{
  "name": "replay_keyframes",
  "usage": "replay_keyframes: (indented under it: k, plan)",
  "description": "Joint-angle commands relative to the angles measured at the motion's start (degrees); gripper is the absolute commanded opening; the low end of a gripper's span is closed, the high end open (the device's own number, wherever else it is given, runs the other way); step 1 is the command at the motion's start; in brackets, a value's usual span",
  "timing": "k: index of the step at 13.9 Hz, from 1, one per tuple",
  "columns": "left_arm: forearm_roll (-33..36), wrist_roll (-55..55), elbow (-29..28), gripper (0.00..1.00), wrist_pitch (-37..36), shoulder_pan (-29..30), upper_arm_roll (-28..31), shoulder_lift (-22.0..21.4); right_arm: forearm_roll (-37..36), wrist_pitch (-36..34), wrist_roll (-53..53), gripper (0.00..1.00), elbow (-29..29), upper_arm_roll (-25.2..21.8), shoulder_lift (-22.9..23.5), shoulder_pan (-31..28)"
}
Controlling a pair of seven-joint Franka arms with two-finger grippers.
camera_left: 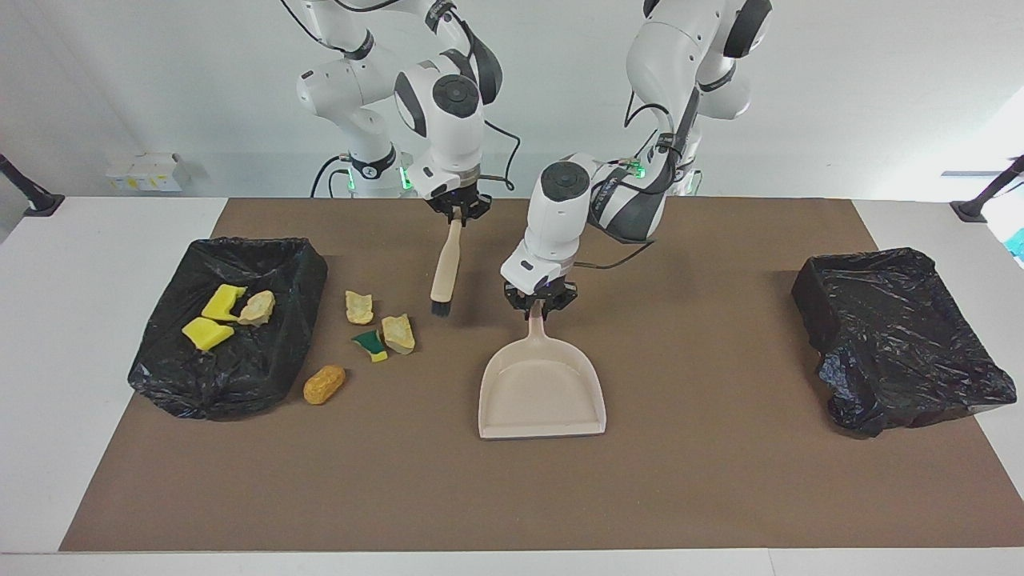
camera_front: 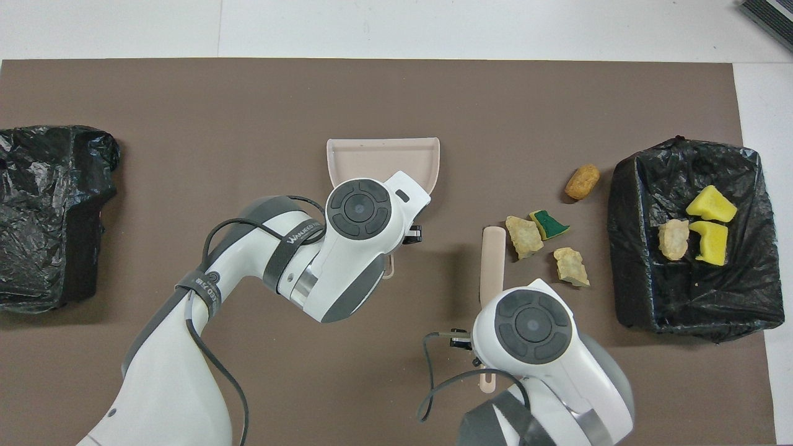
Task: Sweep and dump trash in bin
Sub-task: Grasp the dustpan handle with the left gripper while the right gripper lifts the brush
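Note:
The brush [camera_left: 442, 290] is hanging on the dustpan's side of the trash, so my right gripper needs to take it around to the bin's side [camera_front: 600, 236] before it sweeps toward the dustpan.
My right gripper [camera_left: 456, 214] is shut on the top of a wooden brush [camera_left: 446, 268], whose black bristles [camera_left: 439, 307] hang at the mat beside the trash. My left gripper [camera_left: 539, 308] is shut on the handle of a beige dustpan [camera_left: 542, 392], which lies flat mid-mat, open end away from the robots. On the mat lie two beige chunks [camera_left: 359, 307] [camera_left: 398, 333], a green-and-yellow sponge bit [camera_left: 370, 345] and an orange-brown lump [camera_left: 324, 385]. Two yellow sponge bits [camera_left: 224, 302] [camera_left: 207, 333] and a beige chunk [camera_left: 257, 308] lie in the black-lined bin [camera_left: 264, 376].
A second black-lined bin [camera_left: 896, 336] stands at the left arm's end of the brown mat and holds nothing that shows. In the overhead view the arms' hands cover both grippers; the dustpan [camera_front: 384, 160], brush handle [camera_front: 493, 260] and the bin with trash [camera_front: 681, 303] show.

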Motion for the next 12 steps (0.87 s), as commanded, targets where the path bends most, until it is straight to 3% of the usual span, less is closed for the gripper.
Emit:
replay_keyframes:
  k: [1,5,8,12]
  plan:
    - [0.5,11.7,0.8,0.00,-4.2,0.4,1.2,-2.0,-4.5,0.1,-6.1,0.00,2.4,0.5,2.6,-6.4]
    - [0.5,24.6,1.2,0.00,-8.7,3.4,1.6,-5.3,-20.3,0.4,-19.3,0.00,6.0,0.4,6.8,-14.9]
    - [0.5,39.2,1.1,0.00,-11.1,7.1,1.7,-7.1,-29.8,3.7,-19.9,0.00,8.2,0.4,12.1,-19.1]
    - [2.4,65.4,1.4,0.00,-14.3,11.1,1.8,-10.1,-33.7,4.8,-19.7,0.00,14.0,0.4,18.2,-22.7]
